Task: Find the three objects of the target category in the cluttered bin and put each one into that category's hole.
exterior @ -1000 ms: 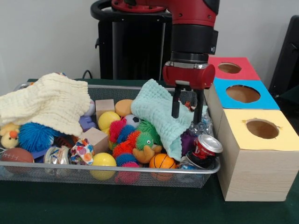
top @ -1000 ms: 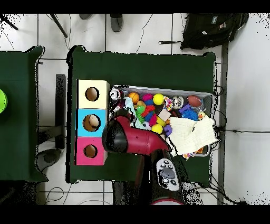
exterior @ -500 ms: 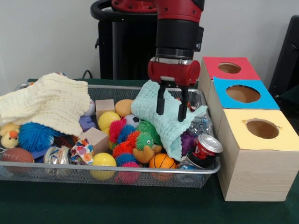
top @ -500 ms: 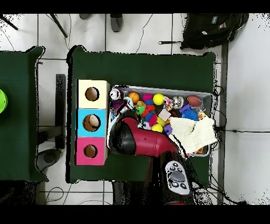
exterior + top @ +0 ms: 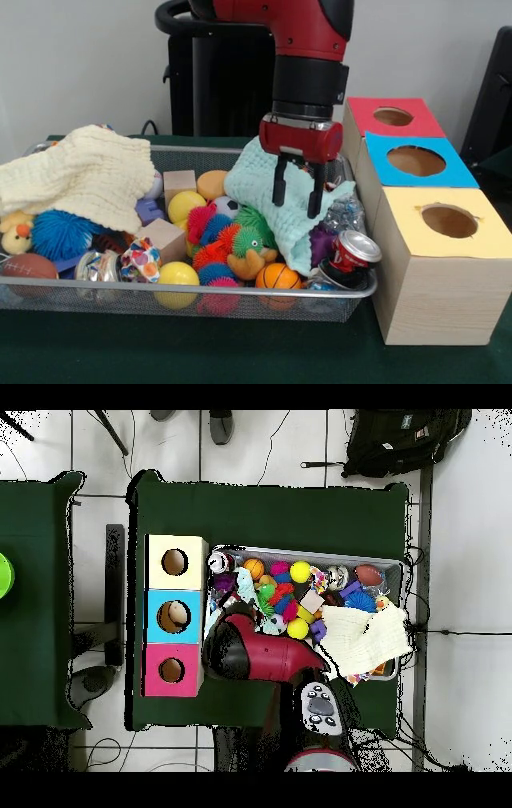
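Note:
I expect the mint-green cloth [image 5: 261,180] to uncover more spiky toys when I lift it, since purple and green edges [image 5: 322,243] peek out from under it.
The silver wire-mesh bin [image 5: 80,300] is full of toys; it also shows in the overhead view [image 5: 396,566]. My gripper [image 5: 296,205] is open and empty, its fingers pointing down just over a mint-green cloth [image 5: 268,188] at the bin's right part. A clear crinkly bottle [image 5: 346,213] lies partly hidden behind the cloth at the right end. Another clear crinkly item [image 5: 94,264] lies at the front left. In the overhead view the red arm [image 5: 255,656] hides the gripper.
Three wooden boxes with holes stand right of the bin: yellow [image 5: 448,221], blue [image 5: 416,161], red [image 5: 393,117]. A red soda can [image 5: 350,252], a cream cloth [image 5: 80,172], balls, spiky toys and wooden blocks crowd the bin.
My gripper has moved left from the bin's right end to over the mint-green cloth, still open. Nothing in the bin has moved.

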You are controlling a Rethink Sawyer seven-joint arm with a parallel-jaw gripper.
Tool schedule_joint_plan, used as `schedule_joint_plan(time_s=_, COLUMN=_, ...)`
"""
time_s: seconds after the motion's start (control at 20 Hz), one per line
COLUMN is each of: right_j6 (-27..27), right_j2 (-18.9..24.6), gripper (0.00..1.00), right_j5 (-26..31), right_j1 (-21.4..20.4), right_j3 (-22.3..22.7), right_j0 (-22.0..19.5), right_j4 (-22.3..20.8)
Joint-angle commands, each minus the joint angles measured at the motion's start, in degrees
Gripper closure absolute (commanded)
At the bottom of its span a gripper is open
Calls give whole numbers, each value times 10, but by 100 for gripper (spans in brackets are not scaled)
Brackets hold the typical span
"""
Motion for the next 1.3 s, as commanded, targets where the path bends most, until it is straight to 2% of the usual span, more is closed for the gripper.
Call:
schedule_joint_plan(time_s=0.05, right_j6=62, right_j2=-3, gripper=0, right_j5=-41, right_j1=58, right_j3=-30, right_j0=17, right_j4=6)
schedule_joint_plan(time_s=0.4, right_j6=57, right_j2=4, gripper=0, right_j5=-59, right_j1=82, right_j3=-42, right_j0=11, right_j4=-4)
schedule_joint_plan(time_s=0.85, right_j6=34, right_j2=6, gripper=0, right_j5=-67, right_j1=88, right_j3=-49, right_j0=-4, right_j4=-25)
schedule_joint_plan(time_s=0.9, right_j6=37, right_j2=3, gripper=100, right_j5=-74, right_j1=90, right_j3=-51, right_j0=-3, right_j4=-26)
schedule_joint_plan(time_s=1.3, right_j6=39, right_j2=0, gripper=100, right_j5=-74, right_j1=83, right_j3=-47, right_j0=-8, right_j4=-32)
